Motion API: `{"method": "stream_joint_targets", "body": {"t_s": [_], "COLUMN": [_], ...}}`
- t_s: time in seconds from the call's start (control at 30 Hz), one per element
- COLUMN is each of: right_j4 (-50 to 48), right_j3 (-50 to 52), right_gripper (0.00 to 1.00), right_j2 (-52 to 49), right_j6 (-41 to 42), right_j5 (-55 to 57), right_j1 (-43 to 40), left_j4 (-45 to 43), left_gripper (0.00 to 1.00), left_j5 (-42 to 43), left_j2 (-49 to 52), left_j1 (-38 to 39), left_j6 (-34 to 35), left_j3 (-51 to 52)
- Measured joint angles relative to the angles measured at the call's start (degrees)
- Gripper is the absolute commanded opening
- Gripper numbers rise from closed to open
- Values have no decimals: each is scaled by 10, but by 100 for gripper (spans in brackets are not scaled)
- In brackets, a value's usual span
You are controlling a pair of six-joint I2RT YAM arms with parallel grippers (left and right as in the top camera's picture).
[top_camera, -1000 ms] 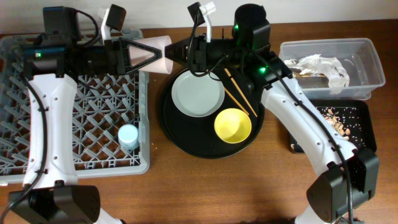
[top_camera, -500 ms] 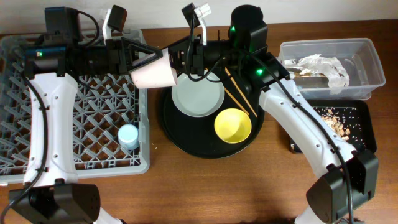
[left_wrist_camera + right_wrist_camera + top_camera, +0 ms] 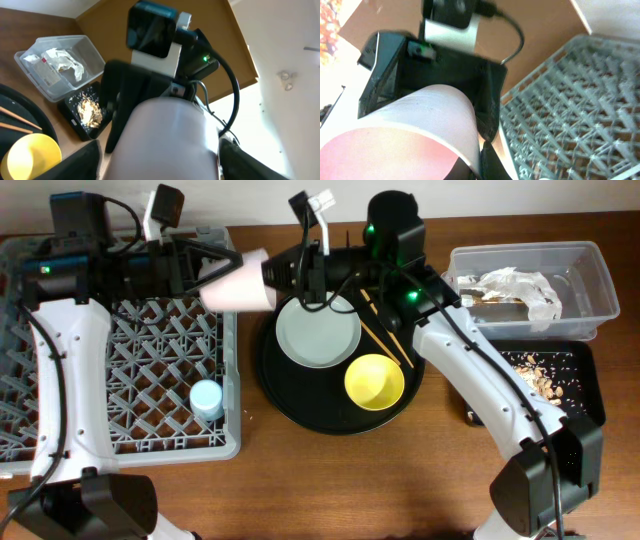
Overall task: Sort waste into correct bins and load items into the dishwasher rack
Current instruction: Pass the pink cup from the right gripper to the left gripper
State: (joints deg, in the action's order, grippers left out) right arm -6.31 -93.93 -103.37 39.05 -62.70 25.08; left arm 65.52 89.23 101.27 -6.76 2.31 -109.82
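The pink cup's rim (image 3: 266,283) is held in my right gripper at the rack's edge, so my left gripper needs to close on the cup's base (image 3: 211,294) before my right gripper moves away.
A small pink cup (image 3: 235,280) hangs on its side in the air over the right edge of the dishwasher rack (image 3: 100,448). My right gripper (image 3: 268,272) is shut on the cup's rim, one finger inside and one outside (image 3: 482,155). My left gripper (image 3: 222,272) is open, its fingers on either side of the cup's base (image 3: 165,160), and a thin gap shows on one side. A light blue cup (image 3: 206,398) stands in the rack. The grey-green plate (image 3: 318,330), yellow bowl (image 3: 374,381) and chopsticks (image 3: 385,330) lie to the right.
The plate, bowl and chopsticks rest on a large round black tray (image 3: 290,405). At the right a clear tub (image 3: 590,260) holds crumpled napkins (image 3: 515,285). In front of it a shallow black tray (image 3: 580,405) holds crumbly food scraps (image 3: 545,380).
Both grippers and the pink cup have shifted left toward the rack. The cup dipped lower half a second ago and is now higher again.
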Motion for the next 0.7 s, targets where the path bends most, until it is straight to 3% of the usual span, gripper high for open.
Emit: {"method": "stream_joint_targets", "body": {"t_s": [0.27,0.7], "right_j4": [-47,-48], "right_j3": [0,0], "right_gripper": [4,4], "right_j2": [0,-14], "right_j6": [51,61], "right_j5": [22,50], "right_j1": [-56,3], "left_j4": [6,6], "left_gripper": [99,99], "left_j5": [0,0], "left_j2": [0,0], "left_j1": [-7,27], "left_j6": [7,7], "left_j3": [0,0]}}
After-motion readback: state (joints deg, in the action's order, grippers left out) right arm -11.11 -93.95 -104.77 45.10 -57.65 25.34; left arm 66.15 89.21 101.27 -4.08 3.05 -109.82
